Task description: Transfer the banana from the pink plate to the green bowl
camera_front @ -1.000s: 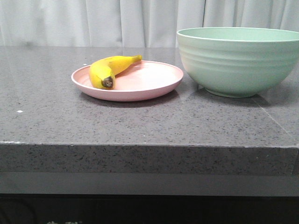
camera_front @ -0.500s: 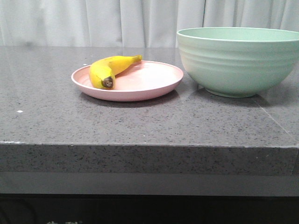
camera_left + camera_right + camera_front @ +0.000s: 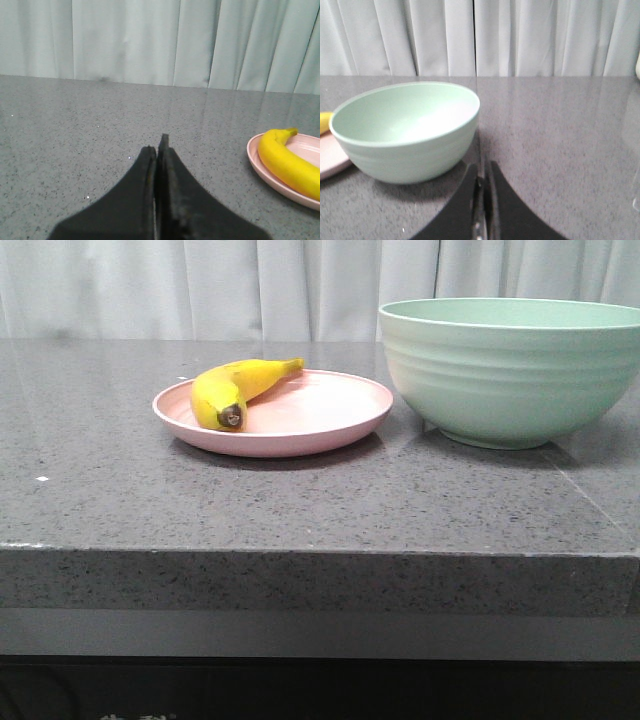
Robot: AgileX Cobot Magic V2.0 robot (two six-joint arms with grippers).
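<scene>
The banana is on my left gripper's side and the green bowl (image 3: pixel 510 375) is next to my right gripper. Next, my left gripper picks up the banana (image 3: pixel 226 388) and passes it over first.
The yellow banana (image 3: pixel 232 390) lies on the left part of the pink plate (image 3: pixel 320 415), its dark end toward the front. The pale green bowl (image 3: pixel 510 370) stands just right of the plate and looks empty in the right wrist view (image 3: pixel 405 127). Neither gripper shows in the front view. My left gripper (image 3: pixel 158 147) is shut and empty, low over the counter, with the banana (image 3: pixel 287 162) and plate (image 3: pixel 260 165) off to one side. My right gripper (image 3: pixel 484 167) is shut and empty, well above the counter, with the bowl off to one side.
The things stand on a dark grey speckled stone counter (image 3: pixel 300 510) with its front edge near the camera. A pale curtain (image 3: pixel 200 285) hangs behind it. A white object's edge (image 3: pixel 637 67) shows at the far side of the right wrist view.
</scene>
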